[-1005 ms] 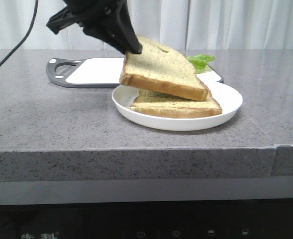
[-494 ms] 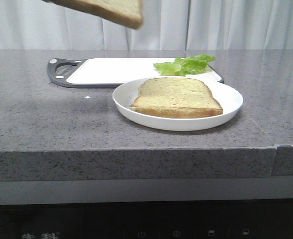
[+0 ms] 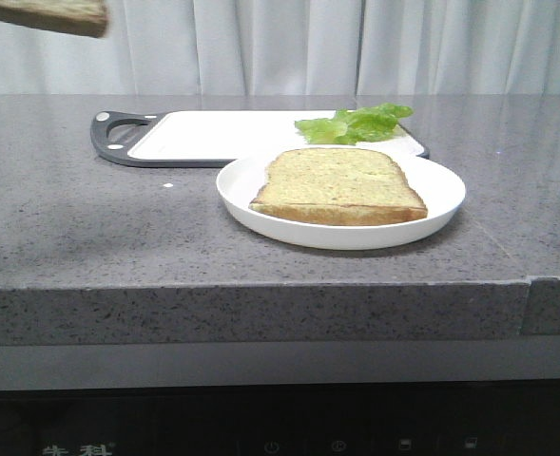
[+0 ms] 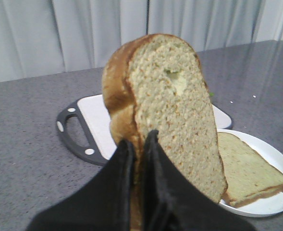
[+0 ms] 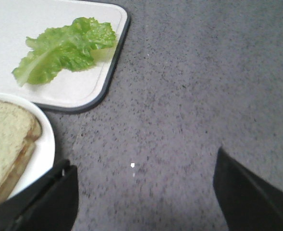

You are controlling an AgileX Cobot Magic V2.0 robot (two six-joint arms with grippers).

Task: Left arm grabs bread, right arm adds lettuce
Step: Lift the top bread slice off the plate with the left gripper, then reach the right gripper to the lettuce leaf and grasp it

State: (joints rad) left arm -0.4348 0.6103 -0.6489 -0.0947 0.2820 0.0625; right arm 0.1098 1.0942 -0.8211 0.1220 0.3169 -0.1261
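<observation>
The lettuce (image 3: 354,124) is on the cutting board, so my left gripper should hold the bread out of the way while my right gripper first puts the lettuce on the plate's slice (image 3: 340,182).
My left gripper (image 4: 139,139) is shut on the bread (image 4: 172,110), a thick tan slice with a brown crust, held high in the air. In the front view only the bread's edge (image 3: 47,14) shows at the top left corner. A thinner slice (image 3: 341,185) lies on the white plate (image 3: 441,204). The green lettuce (image 3: 356,123) rests on the far right end of the white cutting board (image 3: 213,133). My right gripper (image 5: 143,166) hangs open over bare countertop, with the lettuce (image 5: 64,53) ahead of it on the board.
The cutting board has a dark grey rim and handle (image 3: 113,138) at its left end. The grey stone counter (image 3: 89,228) has a front edge close to the plate. White curtains hang behind.
The bread has risen off the plate's slice and travelled up and left, almost out of the front view. The lettuce and lower slice are uncovered.
</observation>
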